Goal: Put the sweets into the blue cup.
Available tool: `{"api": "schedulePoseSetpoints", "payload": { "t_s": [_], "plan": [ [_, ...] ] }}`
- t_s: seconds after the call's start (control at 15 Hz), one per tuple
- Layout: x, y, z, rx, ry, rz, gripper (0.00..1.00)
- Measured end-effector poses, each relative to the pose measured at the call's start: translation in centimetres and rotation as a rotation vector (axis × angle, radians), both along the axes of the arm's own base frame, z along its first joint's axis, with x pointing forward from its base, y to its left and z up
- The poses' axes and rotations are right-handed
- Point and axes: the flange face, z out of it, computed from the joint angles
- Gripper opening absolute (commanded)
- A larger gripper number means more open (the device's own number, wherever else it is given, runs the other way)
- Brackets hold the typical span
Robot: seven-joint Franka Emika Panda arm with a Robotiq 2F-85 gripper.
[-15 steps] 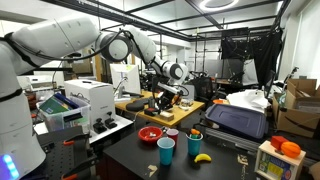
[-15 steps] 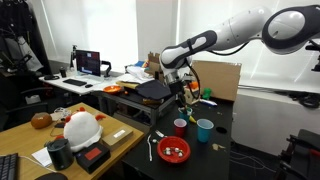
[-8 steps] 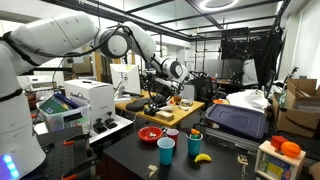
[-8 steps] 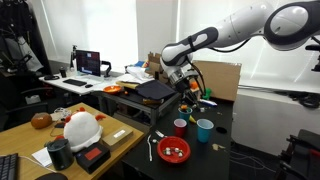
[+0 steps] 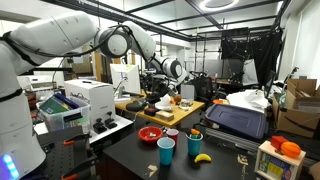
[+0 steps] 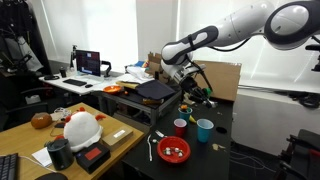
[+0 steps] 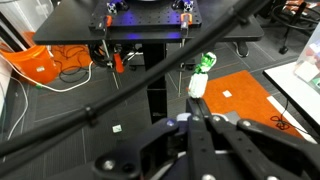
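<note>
The green and white sweet (image 7: 201,76) in my gripper is pointing at the floor past the table. I should swing back and tip down toward the blue cup (image 5: 166,151).
The blue cup (image 5: 166,150) (image 6: 204,130) stands upright on the dark table, next to a red cup (image 5: 172,133) (image 6: 180,127). A red bowl (image 6: 174,150) (image 5: 150,134) in front of them holds small pale sweets. My gripper (image 6: 201,92) (image 5: 164,97) hangs well above the cups, tilted sideways at the end of the white arm. In the wrist view the gripper (image 7: 192,120) has its fingers pressed together, shut. I see a sweet at their tips, and the cups and bowl are out of that view.
A second blue cup with orange and green contents (image 5: 195,142) and a banana (image 5: 202,157) sit by the cups. A dark closed case (image 5: 236,120) and a wooden board (image 5: 180,108) lie behind. The wrist view shows floor, a white and green wrapped sweet (image 7: 200,80) and an orange mat (image 7: 240,95).
The gripper has swung from pointing down over the table to a raised, tilted pose farther from the red bowl. Its fingers stayed shut.
</note>
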Motion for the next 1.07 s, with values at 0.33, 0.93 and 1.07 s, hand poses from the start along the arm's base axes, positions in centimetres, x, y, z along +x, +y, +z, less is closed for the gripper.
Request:
{"api": "schedulePoseSetpoints", "payload": {
  "t_s": [0.33, 0.93, 1.07],
  "plan": [
    [-0.4, -1.0, 0.0, -0.223, 0.029, -0.086, 0.00],
    [-4.5, -16.2, -9.3, -0.611, -0.040, -0.033, 0.00],
    [-3.5, -16.2, -9.8, -0.590, -0.156, -0.034, 0.00]
  ]
}}
